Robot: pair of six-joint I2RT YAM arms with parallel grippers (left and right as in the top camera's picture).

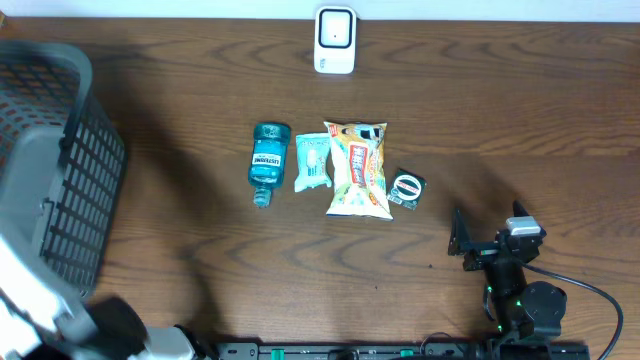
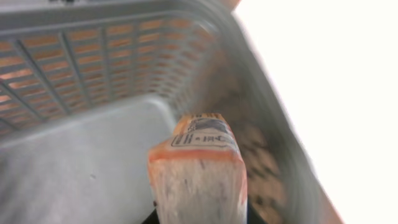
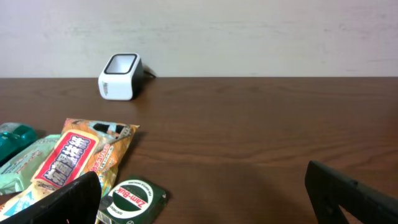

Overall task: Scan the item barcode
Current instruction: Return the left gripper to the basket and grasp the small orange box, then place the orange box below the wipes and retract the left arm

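The wood before the pale green pack (image 1: 306,210) is open for the pale item, so the robot's left gripper keeps going there and lets go of the item beside the orange snack bag (image 1: 358,172).
In the left wrist view a pale item with an orange rim and a printed label (image 2: 198,163) stands between the jaws of my left gripper (image 2: 199,216), which is shut on it inside the grey mesh basket (image 2: 93,62). The picture is blurred and I cannot make out a barcode. The white scanner (image 1: 335,40) stands at the table's far edge, also seen in the right wrist view as the scanner (image 3: 120,77). My right gripper (image 1: 490,238) hovers open near the front right of the table, nothing between its fingers (image 3: 74,199).
The basket (image 1: 60,180) fills the left side. In a row at mid-table lie a blue mouthwash bottle (image 1: 269,160), a pale green pack (image 1: 312,162), an orange snack bag (image 1: 357,170) and a green Zam-Buk box (image 1: 407,188), the box just left of my right gripper.
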